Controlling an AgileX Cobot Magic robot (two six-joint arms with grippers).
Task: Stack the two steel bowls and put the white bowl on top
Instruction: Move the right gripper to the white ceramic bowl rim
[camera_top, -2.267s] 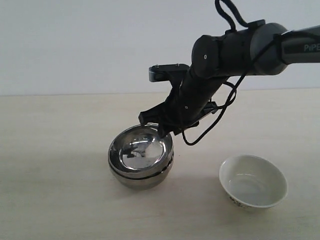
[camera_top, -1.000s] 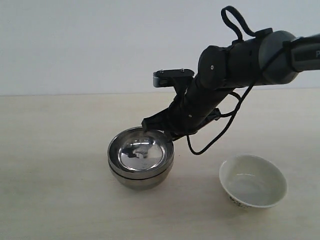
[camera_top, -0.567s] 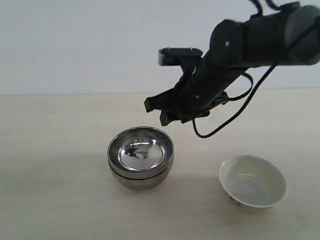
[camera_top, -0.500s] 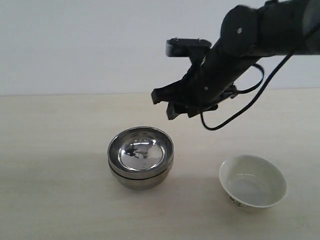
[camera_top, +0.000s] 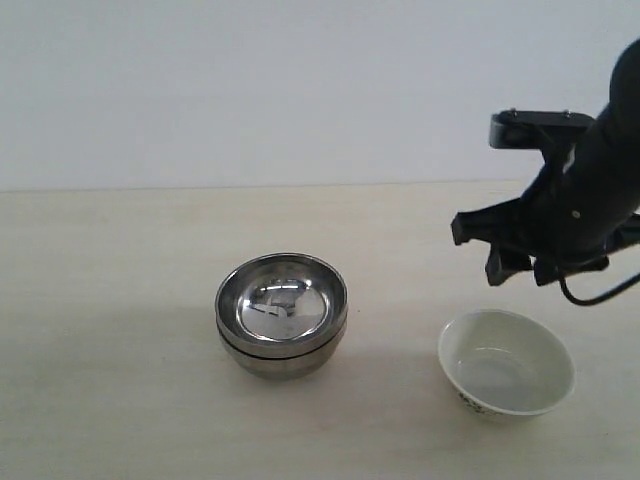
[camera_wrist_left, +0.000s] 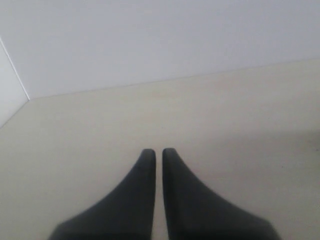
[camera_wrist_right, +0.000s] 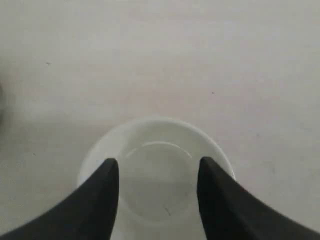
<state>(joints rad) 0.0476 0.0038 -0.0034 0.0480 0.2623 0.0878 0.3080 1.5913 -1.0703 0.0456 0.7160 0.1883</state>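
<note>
The white bowl (camera_top: 505, 368) is upright and clear of the steel bowls, so my right gripper should go on down to the rim (camera_top: 570, 366) farthest from them and close across it.
The two steel bowls (camera_top: 282, 314) sit nested one inside the other at the table's middle. The white bowl (camera_top: 506, 363) stands upright to their right, with a dark pattern near its base. My right gripper (camera_top: 520, 268) hangs open above and just behind the white bowl, holding nothing. In the right wrist view the white bowl (camera_wrist_right: 155, 175) lies below, between the spread fingers of the right gripper (camera_wrist_right: 157, 167). My left gripper (camera_wrist_left: 156, 151) is shut with nothing in it, over bare table; it is out of the exterior view.
The light wooden table (camera_top: 110, 260) spreads around both bowl spots, backed by a pale wall. A black cable loops under the right arm (camera_top: 600, 190).
My right gripper has risen off the rim of the stacked steel bowls and swung right, arriving above the white bowl. The steel stack stays in place.
</note>
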